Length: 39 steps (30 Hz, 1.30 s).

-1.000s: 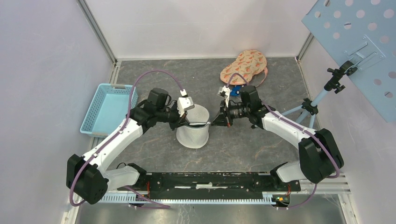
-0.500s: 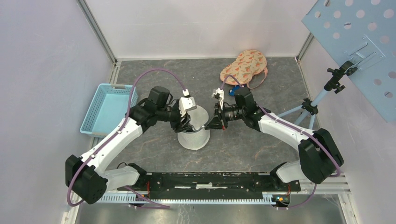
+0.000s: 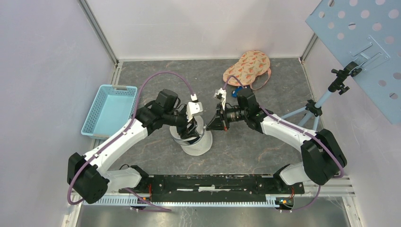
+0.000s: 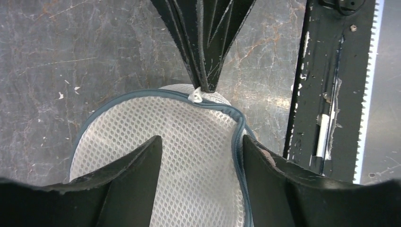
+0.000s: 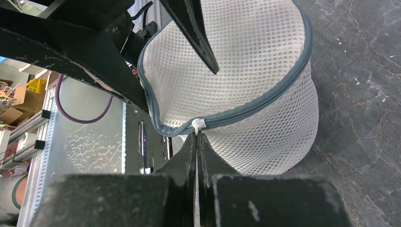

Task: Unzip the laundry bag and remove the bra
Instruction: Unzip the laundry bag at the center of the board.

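Observation:
The zipper bends sharply [image 4: 238, 115] next to its pull, so my left gripper should pinch the laundry bag's rim [image 4: 238, 158] and keep it tight before my right gripper draws the pull.
The laundry bag [image 3: 198, 142] is a white mesh drum with a blue-grey zipper round its lid, standing mid-table between both arms. My right gripper [image 3: 212, 125] is shut on the small white zipper pull [image 5: 197, 125], at the bag's right rim. The pull [image 4: 195, 96] sits at the far rim in the left wrist view, pinched by the right fingertips. My left gripper [image 4: 202, 142] is open just over the mesh lid [image 4: 189, 156], with its right finger [image 4: 265, 165] beside the zipper edge. The lid gapes slightly by the pull. The mesh hides the inside, but the bra lies outside it, at the back.
A light blue basket [image 3: 109, 109] stands at the left. The orange patterned padded bra with a pink strap [image 3: 247, 67] lies at the back. A tripod [image 3: 312, 108] holding a perforated blue panel stands at the right. The black base rail [image 3: 217, 182] runs along the near edge.
My left gripper has opened, letting go of the bag's rim, and moved right and toward the front over the lid. The right gripper shifted slightly left, still pinching the pull. The bag sits lower and squashed.

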Tool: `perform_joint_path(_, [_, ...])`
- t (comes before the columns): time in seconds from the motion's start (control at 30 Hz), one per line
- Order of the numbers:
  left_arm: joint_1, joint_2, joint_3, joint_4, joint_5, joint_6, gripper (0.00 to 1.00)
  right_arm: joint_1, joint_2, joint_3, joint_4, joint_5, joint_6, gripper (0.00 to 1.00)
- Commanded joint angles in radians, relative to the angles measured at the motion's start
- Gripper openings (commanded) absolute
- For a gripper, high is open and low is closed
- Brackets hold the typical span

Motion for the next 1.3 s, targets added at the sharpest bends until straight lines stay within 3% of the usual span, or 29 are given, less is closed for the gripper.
perform_joint_path(0.0, [-0.004, -0.018, -0.002, -0.006, 0.045, -0.022, 0.67, 0.004, -0.004, 0.025, 0.036, -0.018, -0.004, 0.0])
perform_joint_path(0.03, [-0.003, -0.024, -0.01, -0.016, 0.034, -0.01, 0.63, 0.001, -0.006, 0.025, 0.03, -0.017, -0.009, 0.0])
perform_joint_path(0.2, [0.001, -0.058, -0.055, -0.04, -0.041, 0.049, 0.24, -0.037, -0.02, 0.02, 0.016, -0.02, -0.019, 0.0])
perform_joint_path(0.33, [0.038, -0.073, -0.071, -0.034, -0.074, 0.095, 0.03, -0.066, -0.033, 0.021, -0.037, -0.021, -0.067, 0.0])
perform_joint_path(0.6, [0.213, -0.027, -0.025, -0.011, -0.097, 0.166, 0.02, -0.111, -0.041, 0.025, -0.166, -0.011, -0.197, 0.0])
perform_joint_path(0.63, [0.223, -0.019, -0.01, -0.016, -0.092, 0.163, 0.04, -0.111, -0.043, 0.02, -0.15, -0.014, -0.183, 0.0])
perform_joint_path(0.77, [0.223, -0.014, 0.07, -0.087, 0.027, 0.151, 0.47, -0.091, -0.044, -0.005, -0.046, -0.036, -0.087, 0.0])
perform_joint_path(0.9, [0.203, -0.057, 0.094, -0.089, 0.113, 0.104, 0.67, -0.052, -0.039, -0.012, 0.02, -0.038, -0.022, 0.0])
perform_joint_path(1.13, [0.051, -0.054, 0.103, -0.123, 0.054, 0.067, 0.74, -0.017, -0.027, -0.015, 0.063, -0.029, 0.024, 0.0])
perform_joint_path(1.27, [-0.016, -0.034, 0.051, -0.064, 0.04, -0.011, 0.75, -0.008, -0.027, -0.014, 0.071, -0.024, 0.032, 0.0])
